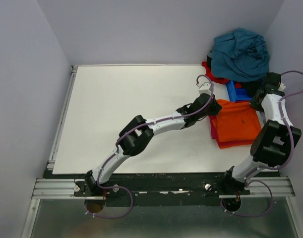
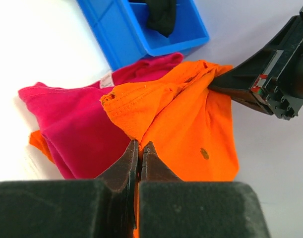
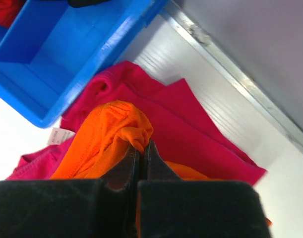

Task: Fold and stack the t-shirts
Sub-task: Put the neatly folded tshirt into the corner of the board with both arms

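The magenta-red t-shirt (image 2: 72, 124) sticks out next to the orange t-shirt. My left gripper should open and let go of the orange t-shirt (image 1: 218, 121), then shut empty and push the cloth with its closed tips to make the stack square.
The orange t-shirt (image 1: 236, 121) lies at the right of the white table on top of the magenta-red t-shirt (image 1: 213, 130). My left gripper (image 1: 214, 105) is shut on the orange shirt's far-left corner (image 2: 141, 119). My right gripper (image 1: 255, 103) is shut on a bunched corner of the orange shirt (image 3: 134, 134) at its far right. In the left wrist view the magenta-red shirt (image 2: 67, 129) spreads out to the left, and the right gripper's black finger (image 2: 250, 84) pinches the orange cloth. A teal-blue shirt (image 1: 240, 53) is heaped at the back right over a red one (image 1: 214, 74).
A small blue plastic bin (image 1: 236, 91) stands just behind the orange shirt, close to both grippers; it also shows in the wrist views (image 2: 141, 29) (image 3: 57, 59). The right wall and the table's metal edge rail (image 3: 230, 64) are close to my right arm.
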